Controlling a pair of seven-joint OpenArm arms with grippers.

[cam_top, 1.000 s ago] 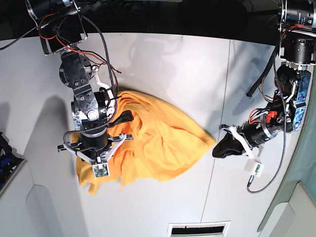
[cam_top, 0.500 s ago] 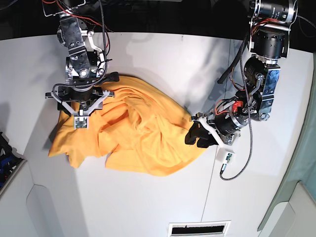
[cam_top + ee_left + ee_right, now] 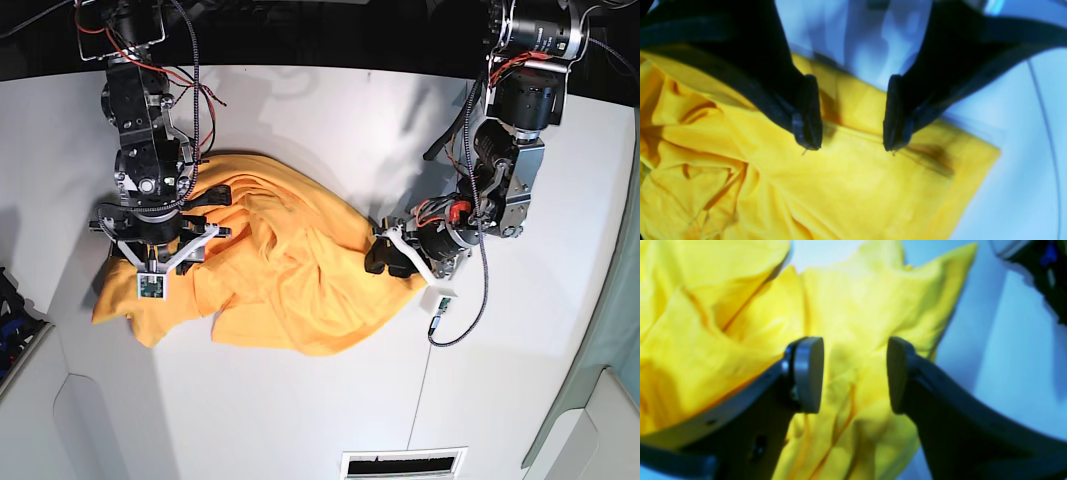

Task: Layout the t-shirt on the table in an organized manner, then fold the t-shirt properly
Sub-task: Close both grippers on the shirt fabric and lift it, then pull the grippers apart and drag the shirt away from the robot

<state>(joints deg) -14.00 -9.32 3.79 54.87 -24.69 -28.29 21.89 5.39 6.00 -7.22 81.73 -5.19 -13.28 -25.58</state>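
Note:
The t-shirt's middle is bunched up with folds, so next my right gripper takes hold of the fabric beneath it and pulls away while my left gripper pulls the hem tight.
The orange-yellow t-shirt lies crumpled on the white table, spread from lower left to middle right. No lettering shows. My right gripper hangs over the shirt's upper left part; in its wrist view the gripper is open with rumpled shirt fabric below the gap. My left gripper is at the shirt's right edge; in its wrist view the gripper is open, tips just above a hem of the shirt.
A thin dark seam crosses the table right of the shirt and shows in the left wrist view. A slotted vent sits at the near edge. A dark object lies at the left edge.
The left arm came in from the right to the shirt's right edge. The right arm swung away and back, and the shirt's left side spread out to the left.

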